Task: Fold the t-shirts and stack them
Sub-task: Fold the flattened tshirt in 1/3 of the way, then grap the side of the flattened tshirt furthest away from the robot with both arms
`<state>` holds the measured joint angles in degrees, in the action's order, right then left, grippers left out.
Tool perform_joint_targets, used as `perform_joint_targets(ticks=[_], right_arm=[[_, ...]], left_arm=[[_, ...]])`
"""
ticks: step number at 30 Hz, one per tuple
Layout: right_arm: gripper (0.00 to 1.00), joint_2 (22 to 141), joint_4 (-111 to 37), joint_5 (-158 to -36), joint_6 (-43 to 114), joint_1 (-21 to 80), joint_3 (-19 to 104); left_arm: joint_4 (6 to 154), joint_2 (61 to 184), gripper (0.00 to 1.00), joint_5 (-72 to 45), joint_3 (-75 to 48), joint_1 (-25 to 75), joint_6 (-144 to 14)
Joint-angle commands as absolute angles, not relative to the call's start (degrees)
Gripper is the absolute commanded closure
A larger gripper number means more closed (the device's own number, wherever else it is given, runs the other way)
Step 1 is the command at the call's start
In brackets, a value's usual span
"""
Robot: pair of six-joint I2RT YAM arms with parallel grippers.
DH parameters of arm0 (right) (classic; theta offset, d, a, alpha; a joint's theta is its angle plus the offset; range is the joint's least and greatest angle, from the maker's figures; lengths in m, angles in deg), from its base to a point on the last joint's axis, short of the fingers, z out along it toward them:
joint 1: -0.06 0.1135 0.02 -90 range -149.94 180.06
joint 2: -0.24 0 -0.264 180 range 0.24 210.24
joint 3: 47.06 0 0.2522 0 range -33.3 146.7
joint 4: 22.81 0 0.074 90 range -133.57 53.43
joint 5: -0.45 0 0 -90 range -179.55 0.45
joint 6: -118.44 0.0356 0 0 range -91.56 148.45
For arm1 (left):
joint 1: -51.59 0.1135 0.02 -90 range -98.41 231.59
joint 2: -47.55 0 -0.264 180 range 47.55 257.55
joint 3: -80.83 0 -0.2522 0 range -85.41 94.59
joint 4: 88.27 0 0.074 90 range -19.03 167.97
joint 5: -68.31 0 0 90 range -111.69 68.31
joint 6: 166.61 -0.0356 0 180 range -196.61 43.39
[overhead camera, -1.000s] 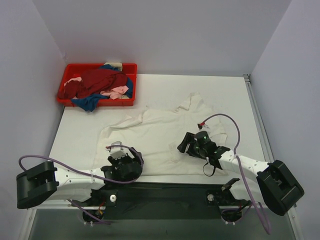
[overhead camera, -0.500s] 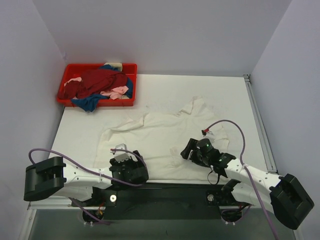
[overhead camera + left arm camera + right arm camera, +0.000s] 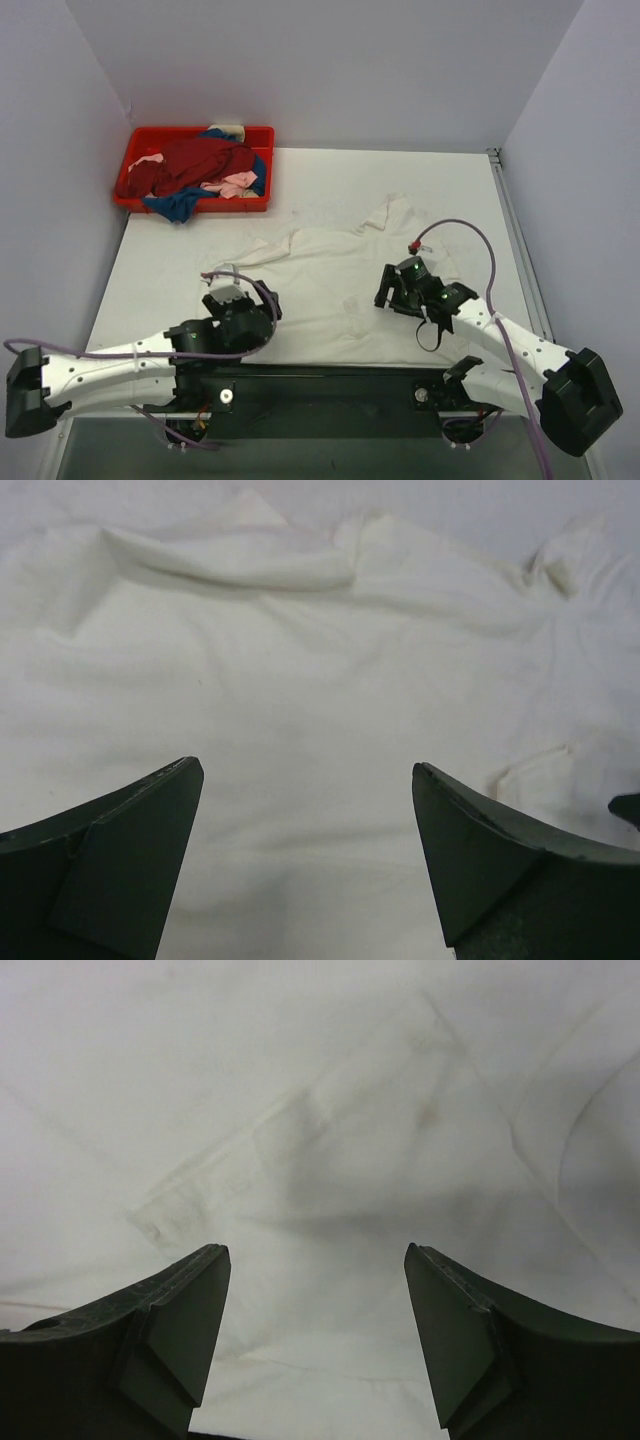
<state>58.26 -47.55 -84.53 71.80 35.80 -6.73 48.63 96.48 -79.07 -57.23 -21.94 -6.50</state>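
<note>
The cream-white t-shirt's far corner [image 3: 398, 207] lies folded and free ahead. My open right gripper should carry on going toward the corner and close on its folded edge [image 3: 384, 210].
The large cream-white t-shirt [image 3: 320, 285] lies spread and wrinkled on the table; it fills the left wrist view [image 3: 300, 660] and the right wrist view [image 3: 330, 1110]. The dark red t-shirt [image 3: 200, 160], the blue one [image 3: 178, 206] and the pale pink one [image 3: 237, 183] are heaped in the red tray. My left gripper [image 3: 232, 290] is open and empty over the shirt's near left part [image 3: 305, 770]. My right gripper [image 3: 392, 290] is open and empty over its near right part [image 3: 315, 1255].
The red plastic tray [image 3: 264, 140] stands at the table's far left corner. Walls close in on the left, back and right. A metal rail [image 3: 515, 230] runs along the table's right edge. Purple cables loop over both arms.
My left gripper has risen higher above the shirt. My right gripper has shifted slightly back over the shirt. The shirt's wrinkles have changed a little.
</note>
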Motion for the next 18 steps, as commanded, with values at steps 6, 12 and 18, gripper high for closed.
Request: perform_joint_targets(ticks=[6,12,18], right_arm=[[0.28,72.5,-51.1,-89.0,60.0,24.0,12.6],[0.29,88.6,-51.2,-95.6,57.0,17.5,29.0],[0.32,104.8,-51.9,-98.3,56.0,14.3,45.9]], left_arm=[[58.9,91.6,0.03,-53.5,-50.0,9.3,-43.0],[66.6,106.2,0.03,-41.5,-44.5,22.8,-48.6],[72.0,110.8,0.03,-39.1,-43.1,28.9,-52.3]])
